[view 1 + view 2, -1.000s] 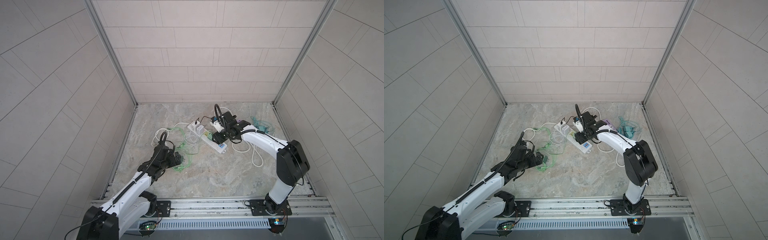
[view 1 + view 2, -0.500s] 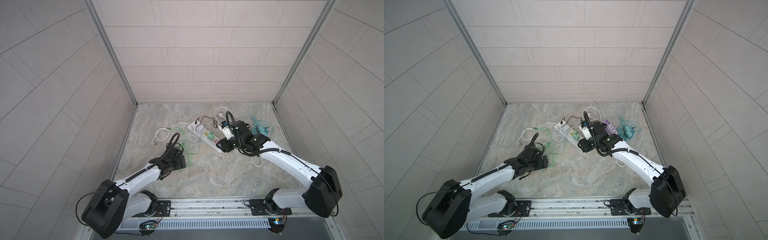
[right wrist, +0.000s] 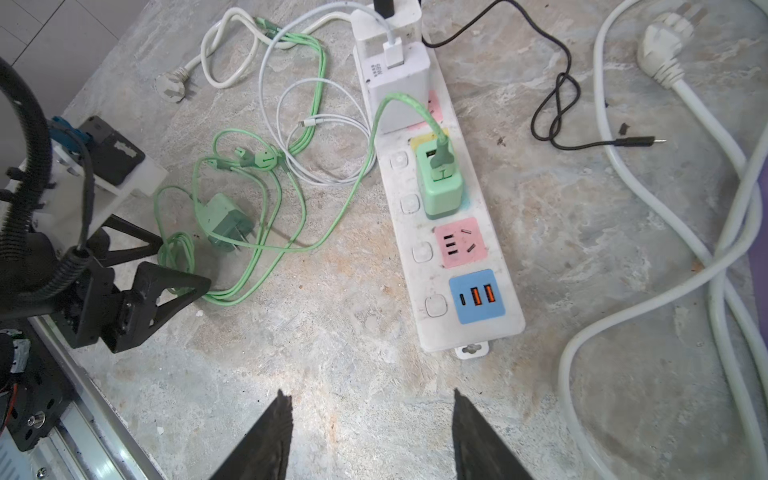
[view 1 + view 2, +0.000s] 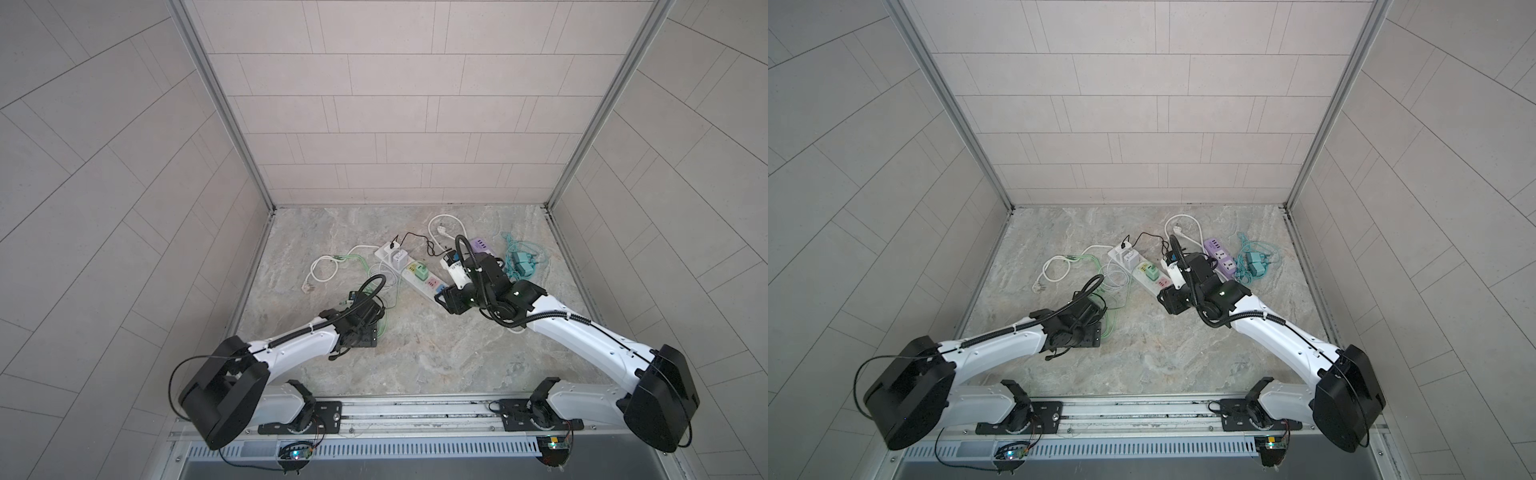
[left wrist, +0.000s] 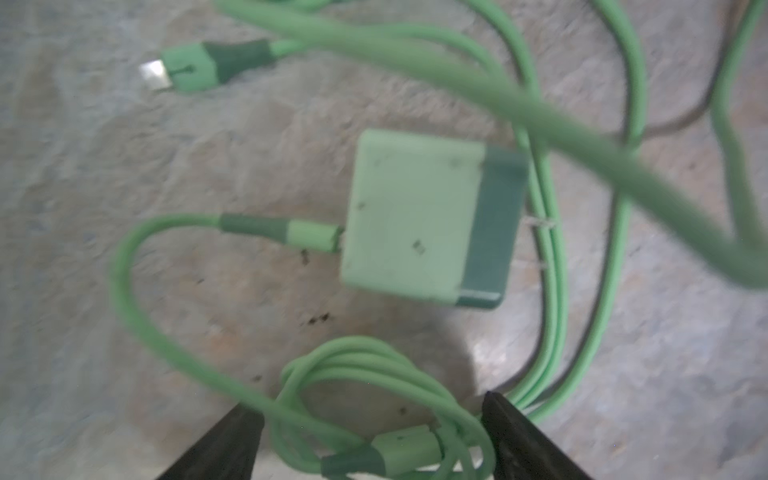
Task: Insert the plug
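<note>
A coil of green cable [image 5: 376, 372] is between the left gripper's fingers, so the robot should raise that gripper clear, turn it and grasp the green plug from its prong end [image 5: 497, 228].
A loose green plug [image 5: 432, 216] lies flat on the stone floor, its prongs showing [image 3: 224, 222], among green cable loops. My left gripper [image 5: 374, 415] hovers just short of it, open, with a coil of green cable [image 5: 374, 374] lying between the fingers; it is low over the cables in both top views [image 4: 374, 322] [image 4: 1096, 318]. The white power strip [image 3: 419, 216] [image 4: 419, 287] [image 4: 1144, 279] has a free pink socket [image 3: 460, 242]. My right gripper [image 3: 370, 397] [image 4: 444, 300] stands open and empty just off the strip's near end.
Another green charger [image 3: 442, 187] and a white charger [image 3: 399, 83] sit in the strip. A thick white cable with plug [image 3: 665, 54] and a black cable [image 3: 557, 104] lie beside it. A purple strip [image 4: 482, 246] and teal charger [image 4: 521, 262] are at the back right.
My right gripper has drawn back from over the strip to its near end, uncovering the green charger plugged there. The left arm has folded lower and its gripper has shifted toward the loose plug.
</note>
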